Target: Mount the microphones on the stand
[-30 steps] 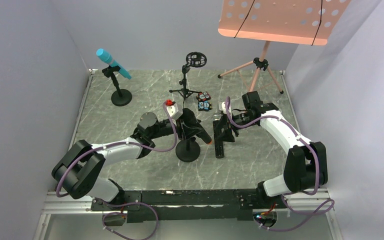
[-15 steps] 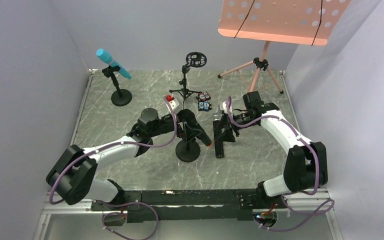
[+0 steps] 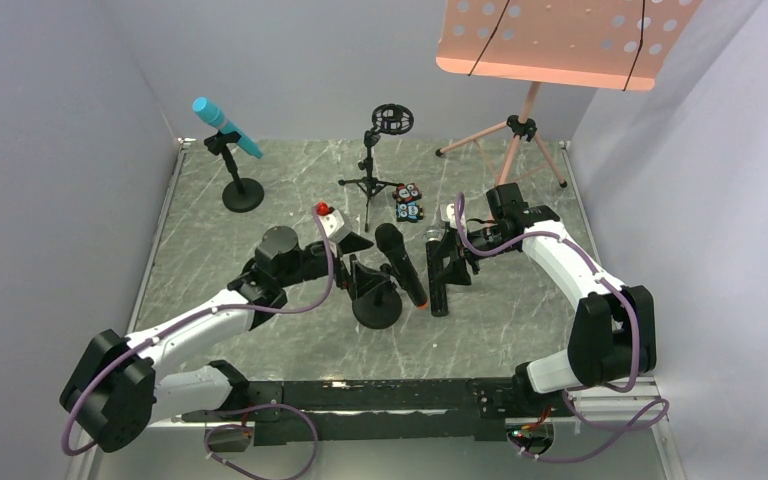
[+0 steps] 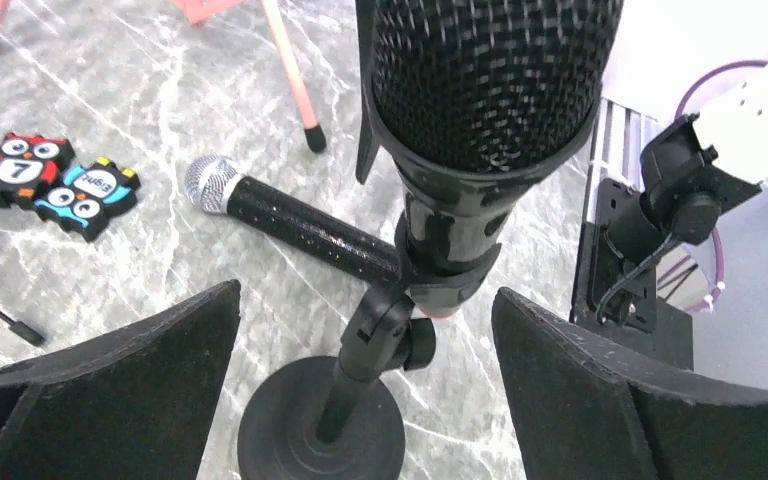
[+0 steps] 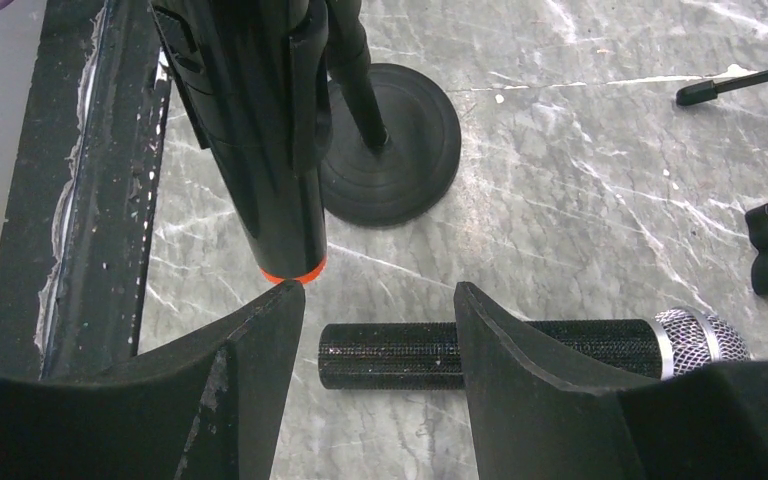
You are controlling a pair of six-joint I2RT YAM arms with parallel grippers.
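Note:
My left gripper should go on down to the post (image 4: 338, 408) and close there, with the black microphone seated in its clip (image 4: 450, 262) and the stand's post clear below.
The black microphone with the orange end (image 3: 400, 264) (image 4: 488, 90) (image 5: 265, 150) sits tilted in the clip of a round-based stand (image 3: 376, 309) (image 4: 320, 432) (image 5: 392, 150). My left gripper (image 3: 358, 268) (image 4: 365, 335) is open just left of it, holding nothing. The silver-mesh microphone (image 3: 430, 238) (image 4: 295, 222) (image 5: 400, 353) lies flat on the table. My right gripper (image 3: 442, 282) (image 5: 380, 325) hovers open over its handle end, one finger (image 5: 550, 400) covering its middle. The light blue microphone (image 3: 225, 126) rests on a stand at the back left.
A small tripod stand with an empty ring mount (image 3: 390, 119) stands at the back centre. Colourful owl-shaped pieces (image 3: 408, 203) (image 4: 50, 180) lie beside it. A pink music stand (image 3: 550, 40) on tripod legs (image 3: 516, 140) occupies the back right. Grey walls enclose the marble table (image 3: 260, 240).
My left gripper opened wide and drew back to the left, letting go of the black microphone, which stays in the stand's clip. The right arm has not moved.

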